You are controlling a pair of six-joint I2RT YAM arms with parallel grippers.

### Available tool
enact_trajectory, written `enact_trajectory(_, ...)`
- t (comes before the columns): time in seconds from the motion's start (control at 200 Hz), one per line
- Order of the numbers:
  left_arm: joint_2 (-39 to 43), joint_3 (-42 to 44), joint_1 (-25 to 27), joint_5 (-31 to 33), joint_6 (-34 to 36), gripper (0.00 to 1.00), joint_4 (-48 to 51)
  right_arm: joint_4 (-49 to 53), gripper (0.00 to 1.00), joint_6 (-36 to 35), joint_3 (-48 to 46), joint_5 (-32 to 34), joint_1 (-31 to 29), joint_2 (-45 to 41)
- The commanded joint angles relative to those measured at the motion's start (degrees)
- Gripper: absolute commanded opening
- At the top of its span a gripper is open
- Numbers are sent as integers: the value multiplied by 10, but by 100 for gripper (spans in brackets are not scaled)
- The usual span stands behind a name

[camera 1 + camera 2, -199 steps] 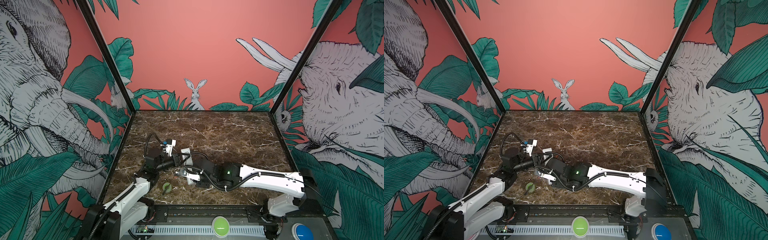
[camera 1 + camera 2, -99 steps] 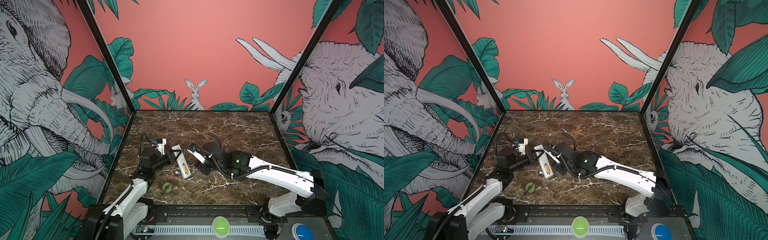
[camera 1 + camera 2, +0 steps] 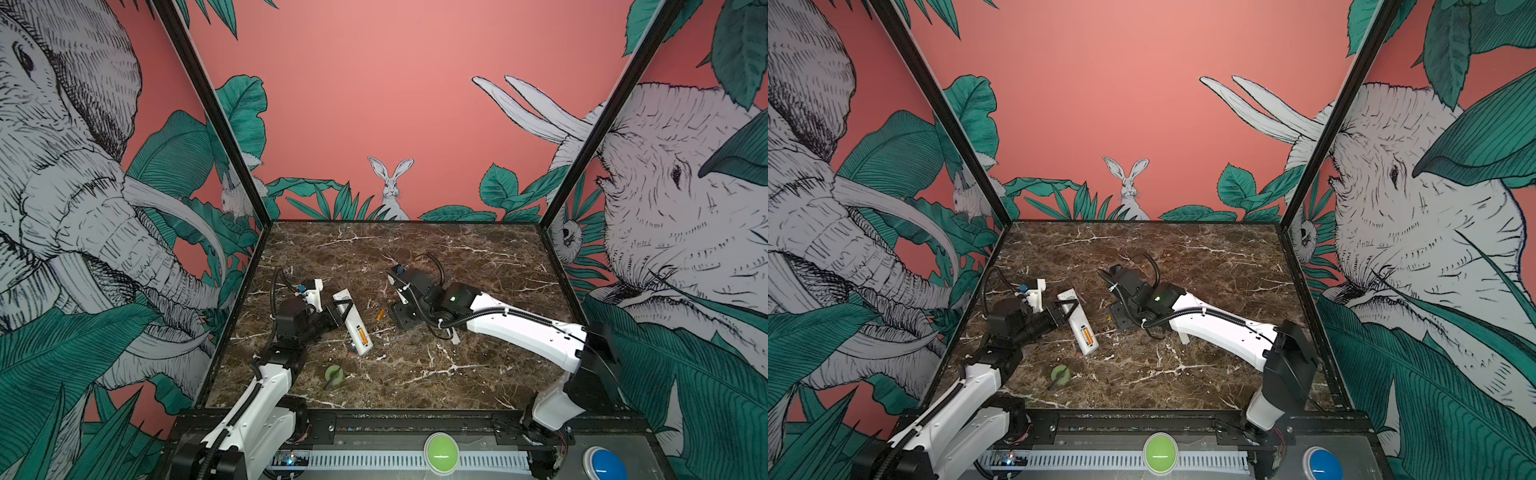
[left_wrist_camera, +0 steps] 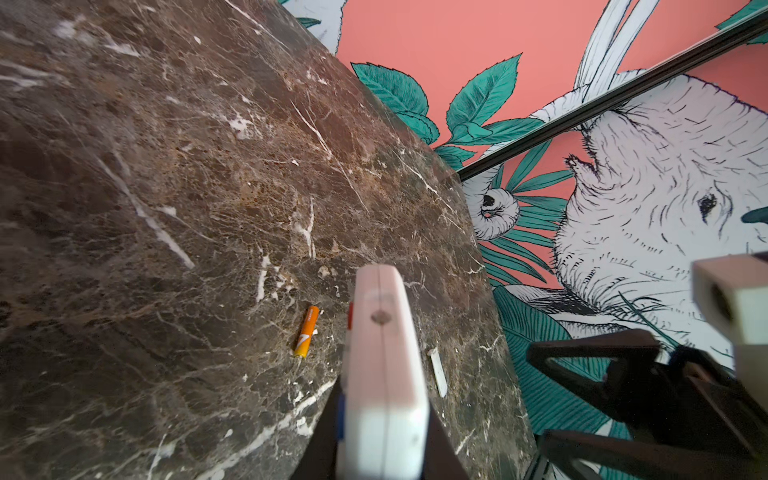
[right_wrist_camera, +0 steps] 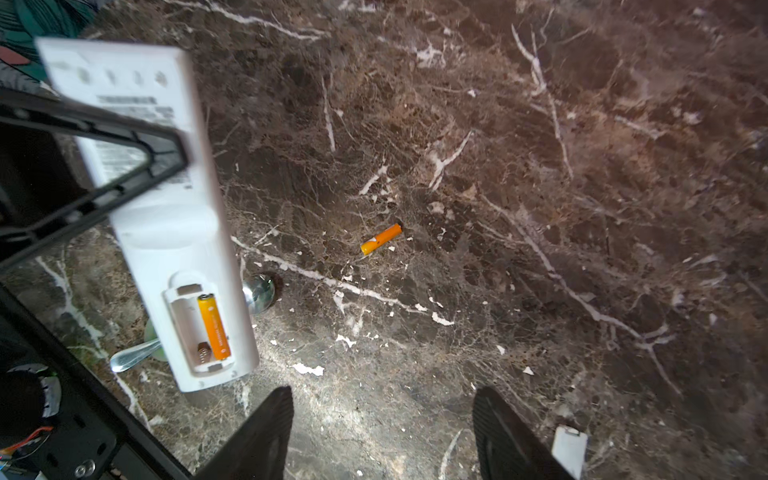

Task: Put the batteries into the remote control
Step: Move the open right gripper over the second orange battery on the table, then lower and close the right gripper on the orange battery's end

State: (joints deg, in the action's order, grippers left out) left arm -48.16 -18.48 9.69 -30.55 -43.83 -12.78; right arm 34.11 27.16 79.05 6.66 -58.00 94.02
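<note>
The loose battery (image 5: 381, 239) is clear of the remote control and centred in front of my right gripper's open fingers. I keep going down until the fingers are on both sides of the battery (image 3: 380, 314).
My left gripper (image 3: 343, 309) (image 3: 1067, 309) is shut on the remote control (image 3: 353, 328) (image 3: 1079, 322) (image 4: 384, 365), holding it above the table with its white back up. The battery bay (image 5: 199, 328) is uncovered. One orange battery (image 5: 214, 326) (image 3: 363, 336) lies in a slot; the slot beside it shows a bare spring. The other battery (image 3: 380, 314) (image 4: 306, 331) (image 5: 380, 239) lies loose on the marble between the remote and my right gripper (image 3: 403, 320) (image 5: 382, 432). That gripper is open over bare marble, with nothing between its fingers.
A small white cover strip (image 5: 569, 455) (image 4: 437, 372) lies on the marble by the right gripper. A metal spoon (image 5: 257, 291) lies under the remote's end. A green round object (image 3: 333, 374) (image 3: 1060, 375) sits near the front left. Walls enclose the table on three sides.
My right gripper has pulled away from the remote to the right and opened wider. My left gripper has kept its hold on the remote, shifting it slightly left.
</note>
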Motion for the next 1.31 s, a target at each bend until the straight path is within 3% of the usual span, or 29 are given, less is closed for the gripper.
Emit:
enact_trajectory(0.0, 19, 0, -4, 25, 35, 0, 35, -9, 70, 35, 22, 1, -1, 27)
enact_trajectory(0.72, 28, 18, -9, 21, 48, 0, 33, -78, 68, 57, 90, 29, 8, 207)
enact_trajectory(1.3, 18, 27, -9, 13, 50, 0, 16, -115, 62, 63, 115, 24, 32, 286)
